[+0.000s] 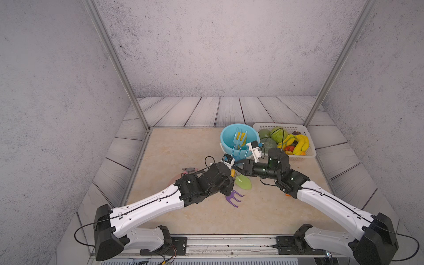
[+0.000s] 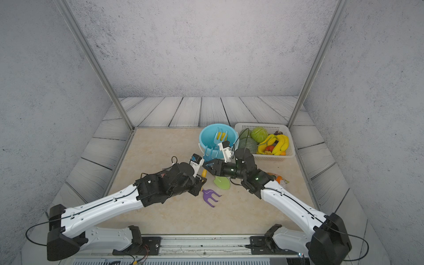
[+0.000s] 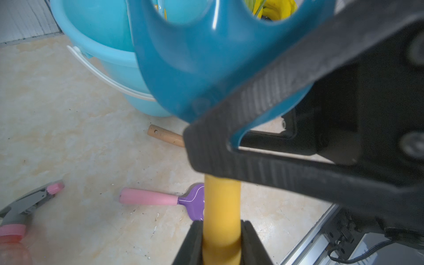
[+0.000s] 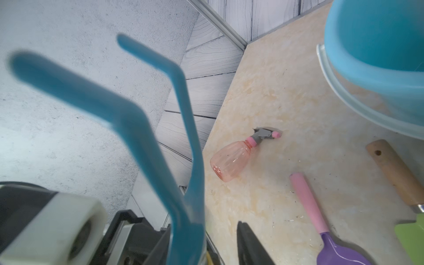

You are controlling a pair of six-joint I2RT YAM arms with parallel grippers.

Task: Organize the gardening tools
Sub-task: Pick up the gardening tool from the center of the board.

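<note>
The robot's left gripper is holding the yellow handle point(image 2: 204, 173) that goes into the light-blue bucket first, so the robot's right gripper should grab the blue rake by its neck point(image 3: 237, 137).
My left gripper point(image 3: 221, 227) is shut on the yellow handle of the blue rake point(image 3: 206, 68), holding it upright just in front of the light-blue bucket point(image 1: 223, 137). My right gripper point(image 4: 204, 226) stands open astride the rake's neck: one finger touches it and the other finger point(image 4: 247, 241) is clear of it. In both top views the grippers meet at the rake point(image 1: 238, 153) point(image 2: 210, 154). On the table lie the purple rake point(image 1: 234, 198), the green trowel point(image 1: 243, 182) and the pink spray bottle point(image 4: 234, 158). A yellow scoop point(image 1: 243, 137) lies in the bucket.
A white basket point(image 1: 275, 125) of plastic fruit and vegetables stands right of the bucket at the back. An orange packet point(image 2: 278, 179) lies under my right arm. My left arm hides most of the spray bottle in both top views. Metal posts stand at the back corners.
</note>
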